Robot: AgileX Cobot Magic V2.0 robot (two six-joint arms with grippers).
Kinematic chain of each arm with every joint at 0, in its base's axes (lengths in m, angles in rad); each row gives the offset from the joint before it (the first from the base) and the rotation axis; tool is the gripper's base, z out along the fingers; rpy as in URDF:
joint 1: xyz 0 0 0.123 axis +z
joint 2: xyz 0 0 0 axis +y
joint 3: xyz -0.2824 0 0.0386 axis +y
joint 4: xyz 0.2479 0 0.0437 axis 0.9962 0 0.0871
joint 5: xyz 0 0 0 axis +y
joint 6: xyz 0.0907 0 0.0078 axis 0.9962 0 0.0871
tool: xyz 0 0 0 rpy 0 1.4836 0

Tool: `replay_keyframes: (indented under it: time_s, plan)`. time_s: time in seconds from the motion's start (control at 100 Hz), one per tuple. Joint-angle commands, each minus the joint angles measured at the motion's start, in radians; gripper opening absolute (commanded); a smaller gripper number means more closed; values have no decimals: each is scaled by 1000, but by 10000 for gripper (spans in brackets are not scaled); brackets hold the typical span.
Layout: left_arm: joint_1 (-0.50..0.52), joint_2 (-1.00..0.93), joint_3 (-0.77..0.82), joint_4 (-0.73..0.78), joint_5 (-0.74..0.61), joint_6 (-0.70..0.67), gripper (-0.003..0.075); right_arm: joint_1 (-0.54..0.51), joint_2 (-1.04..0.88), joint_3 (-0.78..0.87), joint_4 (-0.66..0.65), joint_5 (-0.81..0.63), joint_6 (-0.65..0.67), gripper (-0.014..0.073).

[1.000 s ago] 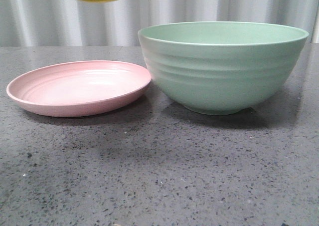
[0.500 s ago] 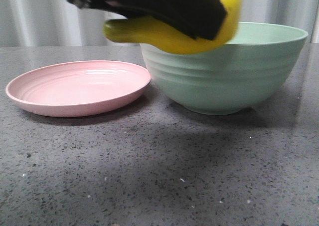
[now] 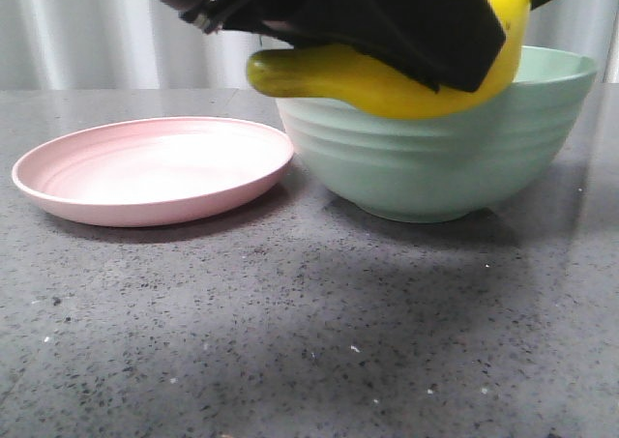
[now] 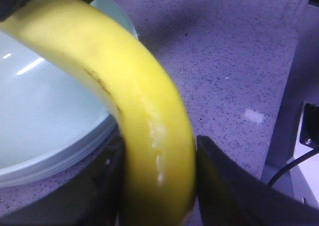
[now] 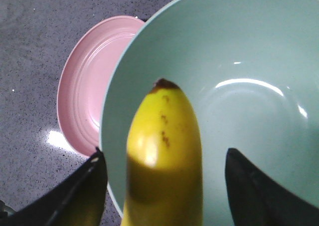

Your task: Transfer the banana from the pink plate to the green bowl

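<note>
The banana is in my left gripper across the green bowl's near rim (image 3: 338,78), so my right gripper should grab the banana's raised end (image 3: 510,14) and lower the banana into the bowl.
The yellow banana (image 3: 387,85) hangs in the air over the near left rim of the green bowl (image 3: 435,158). My left gripper (image 4: 158,141) is shut on the banana (image 4: 144,111), with both black fingers pressed against its sides; it shows in the front view (image 3: 426,46) reaching in from the upper left. My right gripper (image 5: 164,153) is open, its fingers spread either side of the banana (image 5: 164,131) with gaps, above the bowl (image 5: 249,61). The banana's dark tip points up, between my right gripper's fingers, over the empty bowl. The pink plate (image 3: 145,172) lies bare to the left of the bowl.
The plate and bowl stand close together on a dark speckled grey tabletop (image 3: 290,341). A pale corrugated wall (image 3: 97,32) runs behind. In the left wrist view a white frame with a black cable (image 4: 299,161) stands at the table's edge.
The banana, held by the left gripper, has travelled right from above the plate to over the bowl's rim, and has come lower. The plate and bowl have not moved.
</note>
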Motion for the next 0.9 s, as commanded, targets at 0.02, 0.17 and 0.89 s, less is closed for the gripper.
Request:
replay_keyframes:
  time_s: [0.02,0.17,0.89]
  plan:
    - [-8,-25,-40,-3,-90,-2,91,0,12,-48,55,-28,-29,421]
    - [-8,-25,-40,-3,-95,-2,91,0,35,-55,58,-13,-29,419]
    - [18,-181,-40,52,-144,-2,382,-42,33,-155,67,23,-29,-32]
